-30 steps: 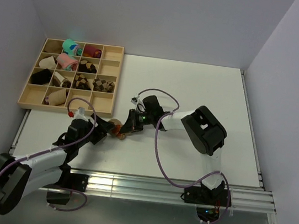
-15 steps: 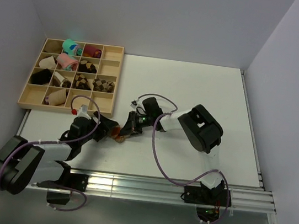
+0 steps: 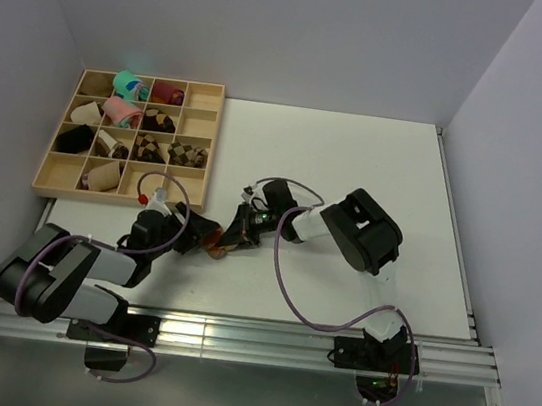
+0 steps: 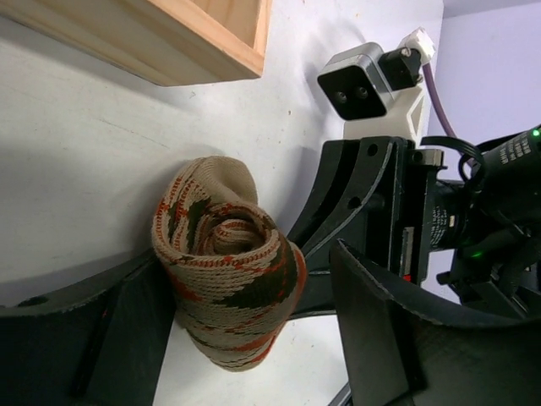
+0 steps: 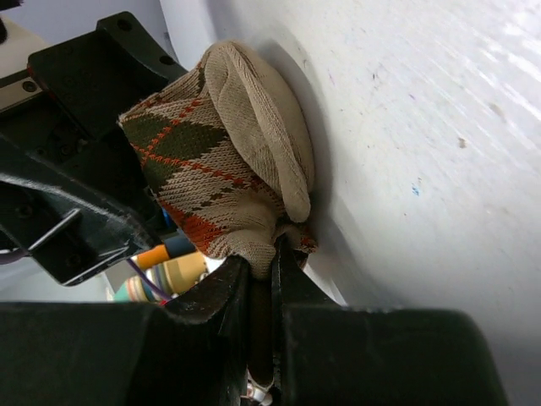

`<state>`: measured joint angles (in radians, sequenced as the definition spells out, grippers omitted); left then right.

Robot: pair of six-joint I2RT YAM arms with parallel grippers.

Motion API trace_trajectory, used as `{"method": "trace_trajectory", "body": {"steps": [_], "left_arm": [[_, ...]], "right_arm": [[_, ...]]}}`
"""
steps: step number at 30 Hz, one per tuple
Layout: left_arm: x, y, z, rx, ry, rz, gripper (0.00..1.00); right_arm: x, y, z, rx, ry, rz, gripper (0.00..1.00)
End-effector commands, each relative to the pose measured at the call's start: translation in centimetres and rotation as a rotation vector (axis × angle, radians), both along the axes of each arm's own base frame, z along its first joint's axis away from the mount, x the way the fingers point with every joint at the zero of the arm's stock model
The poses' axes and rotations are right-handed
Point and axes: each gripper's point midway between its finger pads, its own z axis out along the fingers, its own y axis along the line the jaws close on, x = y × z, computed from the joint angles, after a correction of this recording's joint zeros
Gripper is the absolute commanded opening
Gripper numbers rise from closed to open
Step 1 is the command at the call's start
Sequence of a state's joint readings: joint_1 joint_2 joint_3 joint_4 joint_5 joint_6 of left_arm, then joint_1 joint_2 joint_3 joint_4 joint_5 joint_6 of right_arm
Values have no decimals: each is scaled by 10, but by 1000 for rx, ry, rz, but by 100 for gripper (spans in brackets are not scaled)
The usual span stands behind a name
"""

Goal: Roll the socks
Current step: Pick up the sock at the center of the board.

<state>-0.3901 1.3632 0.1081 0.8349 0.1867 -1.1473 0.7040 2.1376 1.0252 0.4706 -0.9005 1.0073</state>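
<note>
My right gripper is pinching only the sock's edge (image 5: 256, 245), and the tray is on my left gripper's side. My left gripper should take hold of the roll (image 4: 232, 266) and carry it.
The tan argyle sock (image 4: 224, 271) with dark brown and orange-red diamonds is rolled into a tube and stands on end on the white table. In the top view it (image 3: 215, 243) lies between both grippers, just below the tray's corner. My left gripper (image 4: 254, 279) is open and straddles the roll; one finger (image 4: 127, 338) is against its side and the other finger (image 4: 380, 330) stands apart from it. My right gripper (image 5: 260, 264) is shut on the lower edge of the sock (image 5: 220, 161), pinching a fold of fabric. In the top view the left gripper (image 3: 198, 230) and right gripper (image 3: 231, 236) face each other.
A wooden compartment tray (image 3: 210, 144) stands at the back left and holds several rolled socks in pink, teal, maroon and brown-cream. Its near corner (image 4: 211, 42) is close behind the sock. The right arm's wrist camera (image 4: 363, 80) sits just beyond the roll.
My left gripper has moved right and up, closing in around the sock roll, and its arm has folded back. The right gripper has shifted slightly toward the front, still holding the sock.
</note>
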Motion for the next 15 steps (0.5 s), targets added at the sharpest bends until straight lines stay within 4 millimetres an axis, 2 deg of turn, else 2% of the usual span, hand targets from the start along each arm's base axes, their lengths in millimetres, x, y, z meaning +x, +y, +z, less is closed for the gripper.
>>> {"method": "trace_trajectory", "body": {"steps": [1,5,6,8,9,11,14,15], "left_arm": [[-39,-19,-26,14,132,-166,72],[-38,-22,-23,10,122,-183,58],[-37,-23,-22,11,118,-184,48],[-34,-25,-20,12,112,-192,36],[-34,-26,-20,12,111,-194,21],[-31,-27,-18,22,115,-195,3],[-26,-19,-16,75,125,-153,1],[-23,-17,-13,90,120,-144,0]], "right_arm": [[1,-1,-26,-51,41,-64,0],[6,1,-20,-24,33,-78,0],[8,2,-18,-19,26,-77,0],[9,3,-15,-13,16,-76,0],[9,3,-14,-13,14,-76,0],[11,3,-10,-6,-6,-78,2],[10,-2,-10,-29,-37,-74,16],[11,-4,-2,-24,-61,-78,27]]}}
